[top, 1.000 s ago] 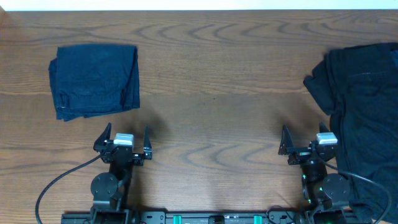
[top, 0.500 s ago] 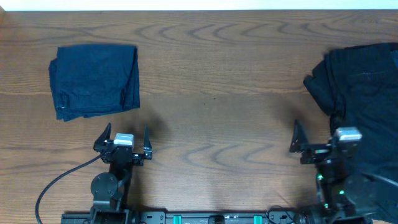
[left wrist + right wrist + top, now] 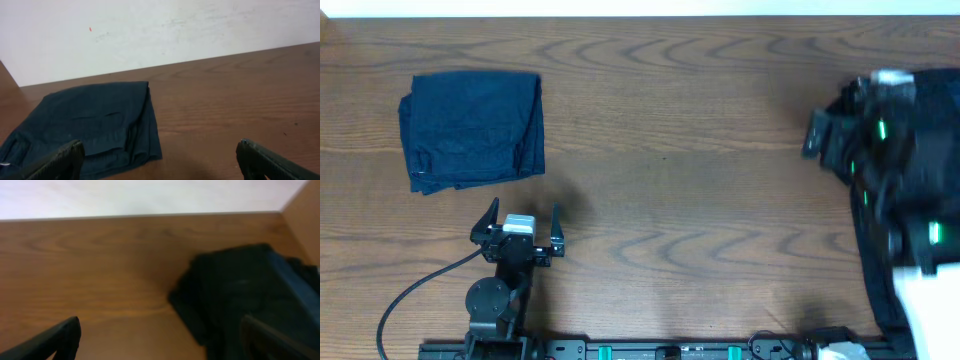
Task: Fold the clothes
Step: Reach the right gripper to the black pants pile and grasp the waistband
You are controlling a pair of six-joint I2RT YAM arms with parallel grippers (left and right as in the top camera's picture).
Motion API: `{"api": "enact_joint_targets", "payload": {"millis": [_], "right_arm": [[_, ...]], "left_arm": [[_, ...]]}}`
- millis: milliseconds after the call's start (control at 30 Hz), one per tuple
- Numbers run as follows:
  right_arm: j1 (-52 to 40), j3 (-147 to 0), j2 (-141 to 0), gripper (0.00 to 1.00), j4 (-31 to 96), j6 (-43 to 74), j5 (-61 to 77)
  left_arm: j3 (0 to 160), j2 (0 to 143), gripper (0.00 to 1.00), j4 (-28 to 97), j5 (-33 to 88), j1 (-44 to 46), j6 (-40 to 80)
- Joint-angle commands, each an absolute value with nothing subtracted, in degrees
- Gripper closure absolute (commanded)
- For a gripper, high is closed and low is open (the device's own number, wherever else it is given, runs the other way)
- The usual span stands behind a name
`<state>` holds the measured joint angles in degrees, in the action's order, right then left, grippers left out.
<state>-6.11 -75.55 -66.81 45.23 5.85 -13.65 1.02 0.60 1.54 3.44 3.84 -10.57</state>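
The black pile's back corner [image 3: 201, 262] lies free ahead of my right gripper's open fingers, which should keep lowering toward the black pile's edge [image 3: 220, 256] until they straddle the cloth.
The clothes are in two places. A navy garment [image 3: 470, 130] [image 3: 90, 125] lies folded at the far left. A loose black pile [image 3: 945, 130] [image 3: 240, 290] fills the right edge of the table. My left gripper [image 3: 520, 225] [image 3: 160, 162] rests open near the front edge, just short of the folded garment, holding nothing. My right gripper [image 3: 855, 110] [image 3: 165, 342] hangs open and blurred above the black pile's left edge. Its right finger is over the cloth and its left finger over bare wood. Nothing is between the fingers.
The wooden table [image 3: 670, 150] runs to a white wall at the back. A black cable [image 3: 400, 300] loops from the left gripper. The right arm's white body [image 3: 925, 300] covers the front right corner.
My right arm has swung from the front edge up and back over the black pile, jaws still open. The left arm and both garments have not moved.
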Motion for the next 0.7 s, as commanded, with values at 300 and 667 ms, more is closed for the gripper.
{"api": "enact_joint_targets", "payload": {"millis": [300,667], "right_arm": [[8.1,-89.7,-97.2,0.01,43.2,-1.9,-19.0],[11.6,-89.7,-111.4,0.09,34.6,-11.7,-11.8]], "left_arm": [[0.2,0.4,0.02,3.8,3.4,3.6,-10.9],[0.2,0.4,0.02,3.8,3.4,3.6,-10.9]]}}
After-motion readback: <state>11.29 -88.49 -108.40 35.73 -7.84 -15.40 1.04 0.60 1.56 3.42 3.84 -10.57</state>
